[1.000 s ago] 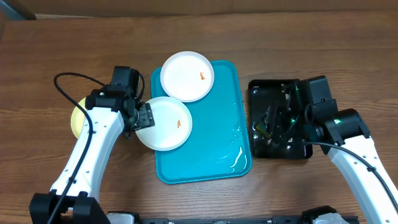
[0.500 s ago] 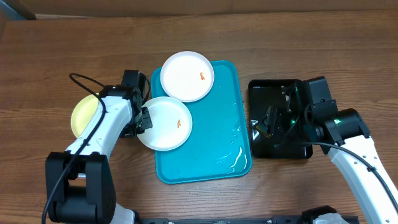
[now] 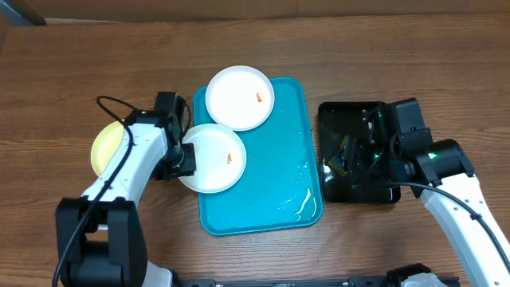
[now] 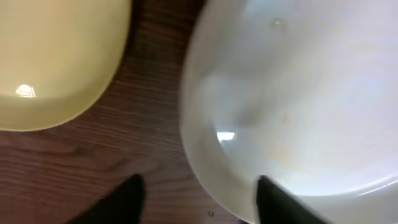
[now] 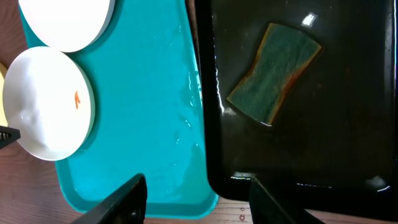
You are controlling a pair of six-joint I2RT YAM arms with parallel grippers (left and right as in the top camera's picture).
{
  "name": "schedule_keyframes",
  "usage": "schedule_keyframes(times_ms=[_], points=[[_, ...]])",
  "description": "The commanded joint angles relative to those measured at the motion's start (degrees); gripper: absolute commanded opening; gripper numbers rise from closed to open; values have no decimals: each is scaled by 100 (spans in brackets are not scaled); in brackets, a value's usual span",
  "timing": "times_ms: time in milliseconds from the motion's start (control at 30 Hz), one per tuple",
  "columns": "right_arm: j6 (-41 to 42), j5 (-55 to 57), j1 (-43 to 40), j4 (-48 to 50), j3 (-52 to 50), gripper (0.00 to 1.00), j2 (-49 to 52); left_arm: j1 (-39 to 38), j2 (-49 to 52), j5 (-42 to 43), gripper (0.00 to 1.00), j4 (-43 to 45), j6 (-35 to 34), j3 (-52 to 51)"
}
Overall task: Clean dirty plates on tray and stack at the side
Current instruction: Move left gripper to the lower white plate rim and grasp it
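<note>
The nearer white plate sticks out over the turquoise tray's rim. My left gripper should take hold of the plate and move it over the tray's bottom [image 3: 261,171] before wiping.
The turquoise tray [image 3: 279,175] holds two white plates, each with an orange smear. One plate [image 3: 240,97] lies over the tray's far left corner. The other plate [image 3: 211,158] overhangs the tray's left rim. A pale yellow plate [image 3: 103,149] lies on the wood further left, partly under my left arm. My left gripper [image 3: 186,158] is at the nearer white plate's left rim. In the left wrist view this gripper [image 4: 199,202] is open, one finger over the wood, the other over the white plate [image 4: 298,93]. My right gripper [image 5: 196,199] hangs open between the two trays.
A glossy black tray [image 3: 339,119] stands right of the turquoise one, with a green and yellow sponge [image 5: 273,74] lying in it. Water films the turquoise tray's floor [image 5: 180,118]. Bare wooden table [image 3: 96,64] surrounds everything.
My left arm has folded its elbow in, and its gripper has slid slightly toward the front along the white plate's left rim. The right arm has not moved.
</note>
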Motion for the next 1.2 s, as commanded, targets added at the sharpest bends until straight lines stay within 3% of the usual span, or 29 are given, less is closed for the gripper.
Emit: schedule_keyframes(times_ms=[0,67,233,367,467,800,900,967,1033,1167], points=[[-31,66,-17,24,55,55,-13,306,-356,11,80,72,-269,142],[-31,63,-17,24,55,56,-13,442,-358,221,82,136,-262,138],[7,63,-17,20,55,56,-13,643,-264,278,76,337,-155,-114],[9,63,-17,22,55,56,-13,656,-173,376,60,595,-131,-337],[9,63,-17,24,55,56,-13,654,-142,656,55,743,-17,-343],[9,61,-17,20,55,56,-13,656,-138,702,51,1003,291,-758],[9,61,-17,22,55,56,-13,654,-138,702,28,1058,291,-809],[9,61,-17,22,55,56,-13,654,-138,702,19,1102,293,-807],[9,61,-17,22,55,56,-13,654,-138,699,4,1123,297,-807],[9,63,-17,20,55,56,-13,654,-146,726,4,922,396,-678]])
